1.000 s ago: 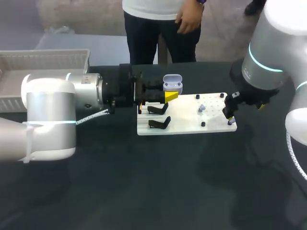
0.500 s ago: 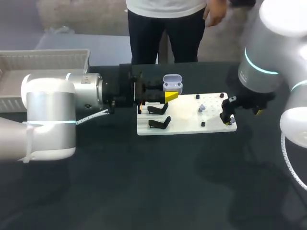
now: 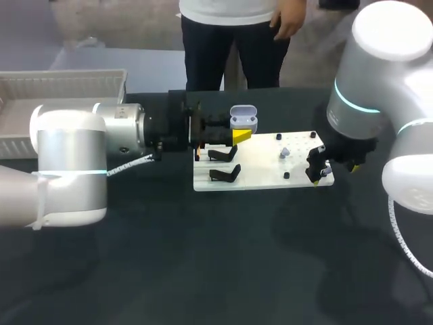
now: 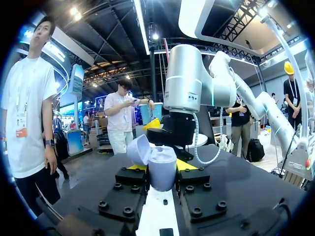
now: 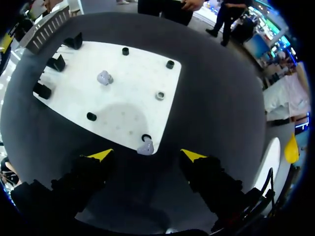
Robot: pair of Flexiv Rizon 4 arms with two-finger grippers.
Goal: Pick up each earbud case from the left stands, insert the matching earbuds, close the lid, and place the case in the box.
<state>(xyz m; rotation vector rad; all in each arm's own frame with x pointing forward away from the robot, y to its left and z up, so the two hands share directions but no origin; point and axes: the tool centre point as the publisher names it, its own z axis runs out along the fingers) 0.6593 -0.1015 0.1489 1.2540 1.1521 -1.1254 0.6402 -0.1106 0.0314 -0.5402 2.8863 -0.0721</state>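
I expect the small lavender earbud (image 5: pixel 145 147) to come free when I lift it and leave its peg standing, because its stem just sits in the black rim (image 5: pixel 146 137).
A pale lavender earbud case (image 3: pixel 243 120) with its lid up is held over the back left of the white board (image 3: pixel 260 177). My left gripper (image 3: pixel 238 135) is shut on it. In the left wrist view the case (image 4: pixel 161 169) sits upright between the yellow tips, and the left gripper (image 4: pixel 161 167) holds it from both sides. My right gripper (image 3: pixel 318 170) hangs over the board's near right corner. In the right wrist view its fingers (image 5: pixel 101 155) stand wide apart, and the right gripper (image 5: pixel 146 155) is open above a small lavender earbud (image 5: pixel 145 147). A second earbud (image 5: pixel 104 77) lies further in on the board.
Three black stands (image 3: pixel 224 154) (image 3: pixel 226 175) stand empty on the board's left side. Small black pegs (image 5: pixel 91 116) dot its right half. A white slatted box (image 3: pixel 61 88) sits at the back left of the dark table.
My right arm has swung left and nearer, bringing its gripper over the earbud at the board's corner. My left arm and the case have stayed still.
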